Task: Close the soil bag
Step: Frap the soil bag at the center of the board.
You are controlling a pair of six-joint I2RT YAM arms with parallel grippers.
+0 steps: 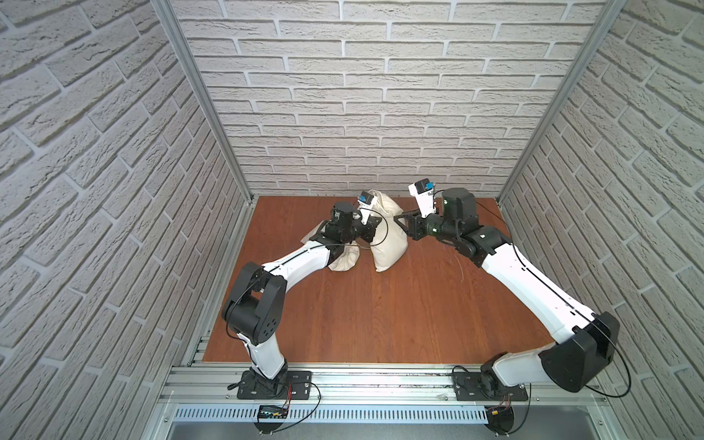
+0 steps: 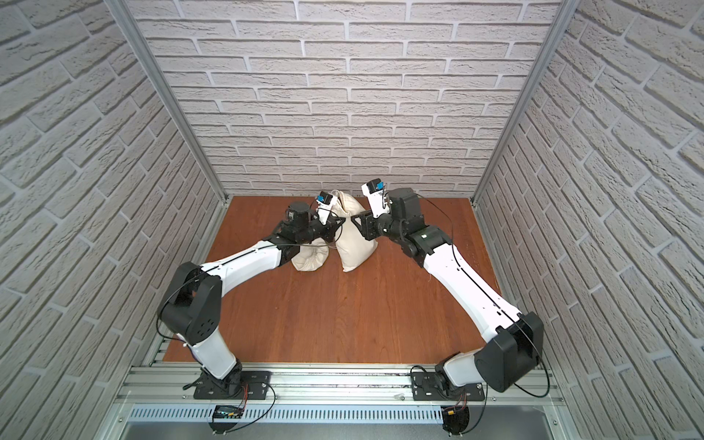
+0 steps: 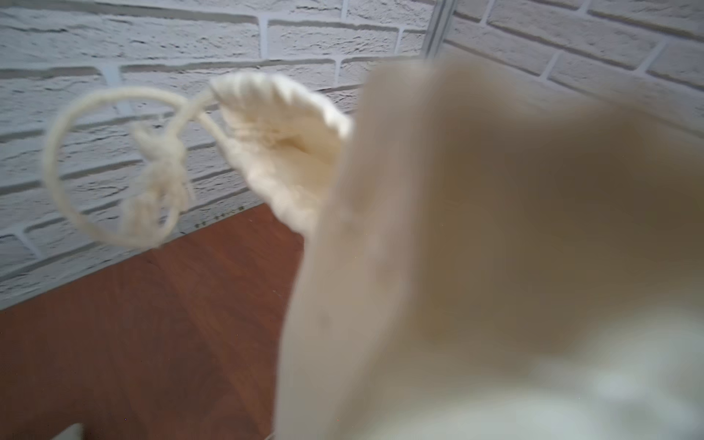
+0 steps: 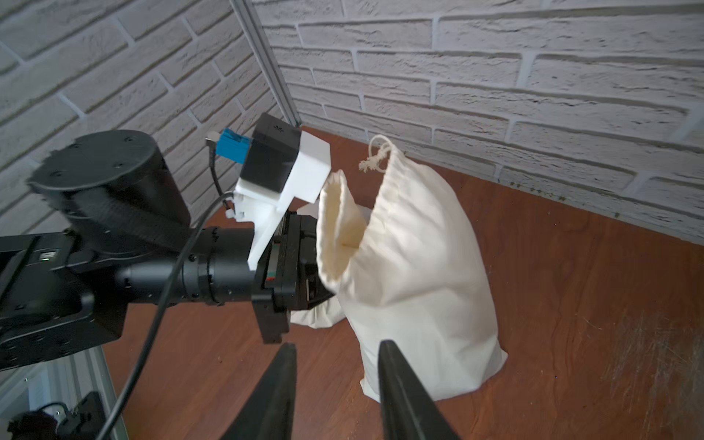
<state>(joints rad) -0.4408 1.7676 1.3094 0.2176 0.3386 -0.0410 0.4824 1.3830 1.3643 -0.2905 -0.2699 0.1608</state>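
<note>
I should use my left gripper to tip the soil bag's opening [image 4: 346,233] down toward my right gripper, because the cord loop [image 4: 375,155] hangs on the soil bag's far side from my right gripper.
The soil bag [image 1: 389,240] [image 2: 356,245] is a cream canvas sack standing upright near the back of the wooden table. Its mouth [image 4: 339,232] gapes open, and the knotted cord [image 4: 376,154] [image 3: 57,164] hangs in a loop from the gathered hem. My left gripper [image 1: 375,228] [image 4: 304,266] presses into the left side of the bag's rim, shut on the cloth, with its fingertips hidden behind the fabric. My right gripper [image 4: 339,352] [image 1: 399,220] hovers just right of the bag, open, with nothing between its black fingers [image 4: 388,354].
A second cream sack [image 1: 343,263] [image 2: 310,259] lies on the table [image 1: 381,312] under my left forearm. The brick back wall [image 1: 362,114] stands close behind the bag. Metal corner posts [image 1: 244,190] mark the back corners.
</note>
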